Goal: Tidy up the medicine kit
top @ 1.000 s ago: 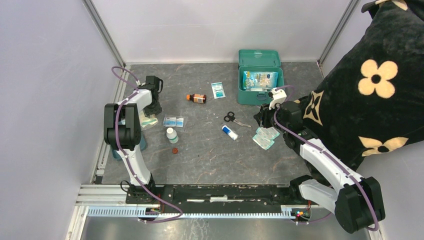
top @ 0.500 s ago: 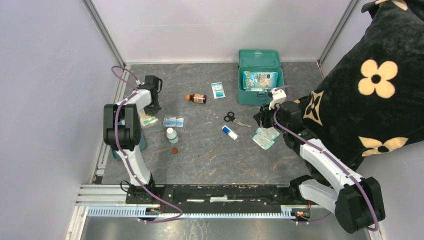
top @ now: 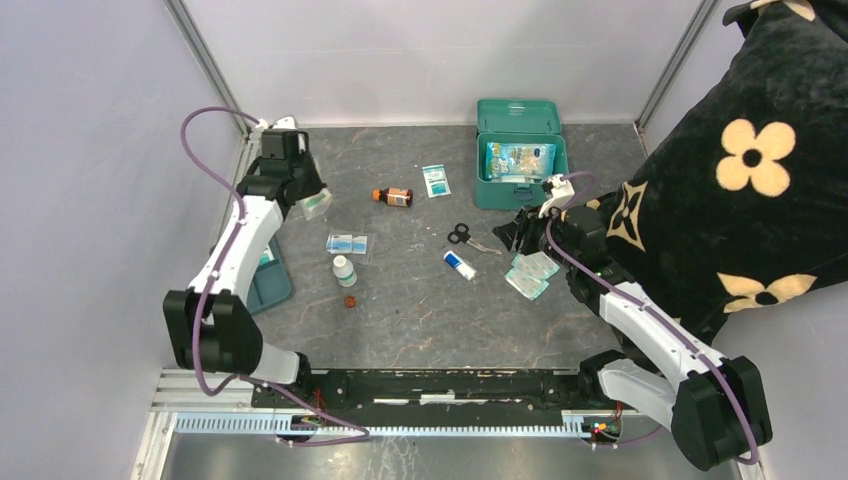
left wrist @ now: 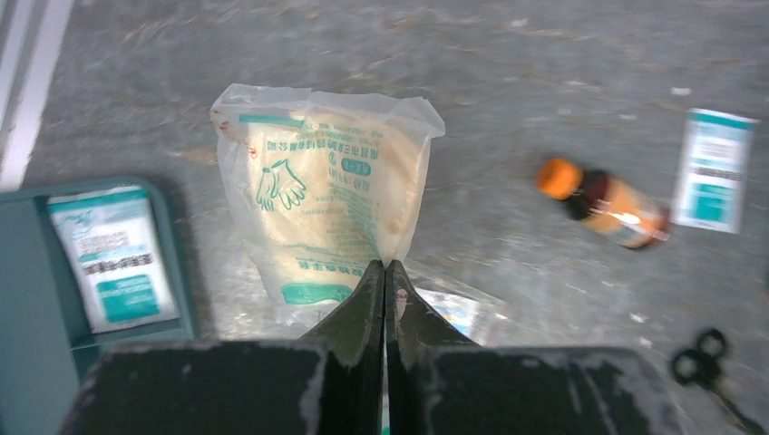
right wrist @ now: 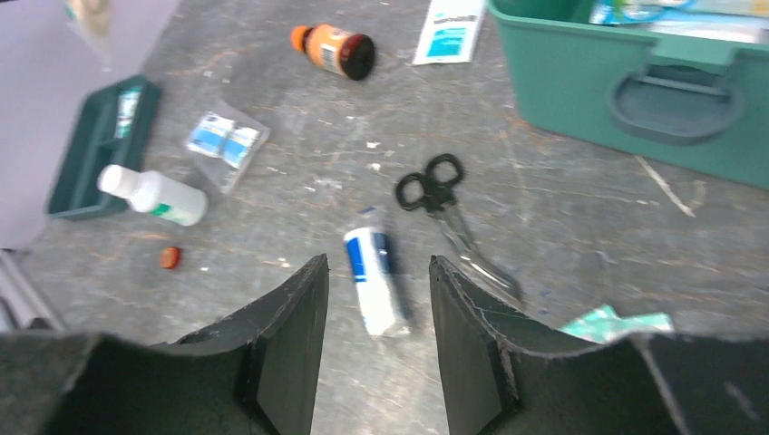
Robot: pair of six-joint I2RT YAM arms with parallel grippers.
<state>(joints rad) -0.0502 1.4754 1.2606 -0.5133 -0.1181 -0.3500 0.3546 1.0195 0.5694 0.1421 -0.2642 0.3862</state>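
Note:
My left gripper is holding the glove packet (top: pixel 317 204) far across from the medicine kit. My right gripper should meet it halfway, take the packet and lower it into the kit (top: pixel 521 163).
The medicine kit (top: pixel 500 196) is a teal box standing open at the far right, with packets inside; its front wall and handle show in the right wrist view (right wrist: pixel 562 82). My left gripper (top: pixel 306 196) is shut on the lower edge of a clear glove packet (left wrist: pixel 322 190) and holds it above the table at the far left. My right gripper (right wrist: pixel 376 267) is open and empty, just over a blue and white tube (right wrist: pixel 372 272) that lies between its fingers' line, beside black scissors (right wrist: pixel 444 204).
A shallow teal tray (top: pixel 270 285) with a sachet lies at the left edge. A brown bottle (top: pixel 394 196), a sachet (top: pixel 435 180), a plaster packet (top: pixel 347 243), a white bottle (top: pixel 344 270), a red cap (top: pixel 350 300) and teal packets (top: pixel 530 272) lie about. A black flowered pillow (top: pixel 740 170) fills the right side.
My left arm has risen from beside the tray and swung toward the far side and right, with the glove packet in its jaws. My right gripper has edged left toward the tube.

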